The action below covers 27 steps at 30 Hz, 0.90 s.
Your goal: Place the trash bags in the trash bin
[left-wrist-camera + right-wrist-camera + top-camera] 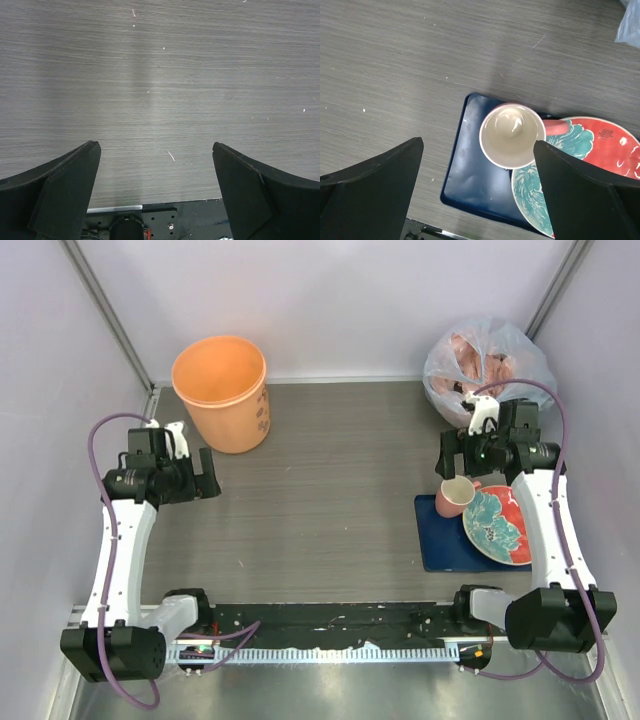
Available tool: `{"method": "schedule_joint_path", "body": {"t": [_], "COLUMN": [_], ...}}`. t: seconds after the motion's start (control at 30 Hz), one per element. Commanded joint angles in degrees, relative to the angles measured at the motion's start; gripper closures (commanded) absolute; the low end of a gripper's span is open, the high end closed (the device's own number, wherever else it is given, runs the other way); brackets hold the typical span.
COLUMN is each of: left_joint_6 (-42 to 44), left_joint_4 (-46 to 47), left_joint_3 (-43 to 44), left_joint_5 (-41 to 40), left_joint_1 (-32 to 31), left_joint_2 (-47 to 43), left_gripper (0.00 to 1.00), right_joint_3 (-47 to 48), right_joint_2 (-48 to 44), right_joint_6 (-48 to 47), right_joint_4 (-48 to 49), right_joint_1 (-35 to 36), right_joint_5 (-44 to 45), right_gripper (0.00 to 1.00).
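Observation:
Pink plastic [464,356] shows in the sack, and my right gripper is open and clear above the cup [456,496]. I keep reaching outward until my fingers are on both sides of that plastic.
The orange trash bin [222,392] stands upright at the back left of the table, and what I see of its inside is empty. No loose pale-pink trash bag shows in any view. My left gripper [207,480] is open and empty, just in front of the bin; in the left wrist view [156,150] only bare table lies between its fingers. My right gripper [468,464] is open and empty, hovering above a small pink cup [456,497]. In the right wrist view [477,145] that cup [512,135] sits between the fingers, nearer the right one.
A bluish-clear sack [487,365] stuffed with pink plastic sits in the back right corner, behind my right gripper. The cup and a red-and-teal plate [497,524] rest on a navy mat [440,550] at the right. White walls enclose the table.

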Motion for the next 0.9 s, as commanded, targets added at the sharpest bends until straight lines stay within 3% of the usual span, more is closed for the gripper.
{"method": "schedule_joint_path", "body": {"t": [0.0, 0.33, 0.6, 0.73, 0.87], "left_joint_6": [-2.2, -3.6, -3.4, -3.3, -3.3], "left_joint_4": [1.3, 10.9, 11.9, 12.6, 13.1], "left_joint_3": [5.1, 7.8, 9.5, 9.8, 9.1], "left_joint_5": [-2.5, 6.9, 8.5, 10.9, 12.5], "left_joint_1": [0.1, 0.1, 0.1, 0.1, 0.1], "left_joint_2": [0.9, 2.1, 5.4, 6.5, 7.2], "left_gripper": [0.0, 0.0, 0.0, 0.0, 0.0], "right_joint_3": [7.5, 27.8, 38.6, 41.6, 42.7], "right_joint_2": [2.3, 14.0, 25.1, 29.8, 33.0], "right_joint_6": [4.1, 9.2, 12.1, 10.7, 10.0], "right_joint_4": [1.4, 4.1, 8.2, 8.3, 8.7], "right_joint_1": [-0.3, -2.3, -11.6, -11.8, -11.8], "right_joint_5": [-0.4, 2.0, 0.5, -0.2, -1.2], "right_gripper": [0.0, 0.0, 0.03, 0.11, 0.25]}}
